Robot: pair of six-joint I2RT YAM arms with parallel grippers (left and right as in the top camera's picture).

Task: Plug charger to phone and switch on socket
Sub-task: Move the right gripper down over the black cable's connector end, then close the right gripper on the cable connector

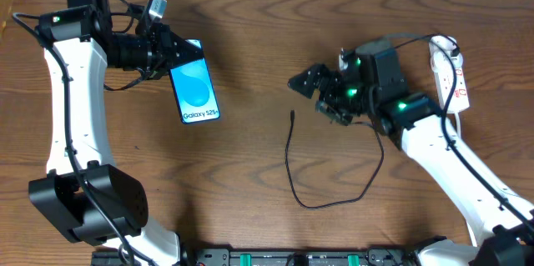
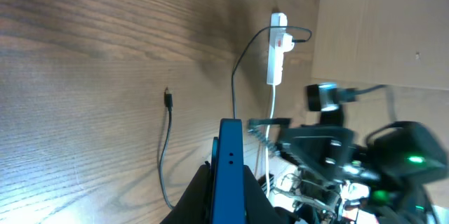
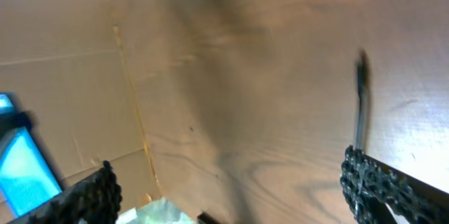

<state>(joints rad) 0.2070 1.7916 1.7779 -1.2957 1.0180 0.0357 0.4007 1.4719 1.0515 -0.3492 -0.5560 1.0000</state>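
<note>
The charger's plug tip [image 1: 292, 114] is past the finger of my tilted right gripper, so next I turn my right gripper to point down and straddle the plug [image 1: 291, 124] before it closes.
The phone [image 1: 198, 87], its blue screen facing up, is held at its top end by my left gripper [image 1: 175, 56], which is shut on it. In the left wrist view the phone [image 2: 230, 155] shows edge-on between the black fingers [image 2: 200, 194]. The charger [image 1: 292, 170] lies loose on the table, its plug tip [image 1: 293, 115] pointing away from me, about a phone's length right of the phone. My right gripper [image 1: 310, 91] hovers open just above and right of that tip, holding nothing. The plug tip [image 3: 360, 69] shows beyond its right finger [image 3: 382, 189]. The socket [image 1: 455, 70] lies at the far right.
The socket's white cord [image 2: 272, 101] runs back toward the right arm [image 2: 365, 161]. A cardboard wall [image 3: 63, 97] stands behind the left side of the table. The wooden table [image 1: 250, 32] is bare between the phone and the right gripper.
</note>
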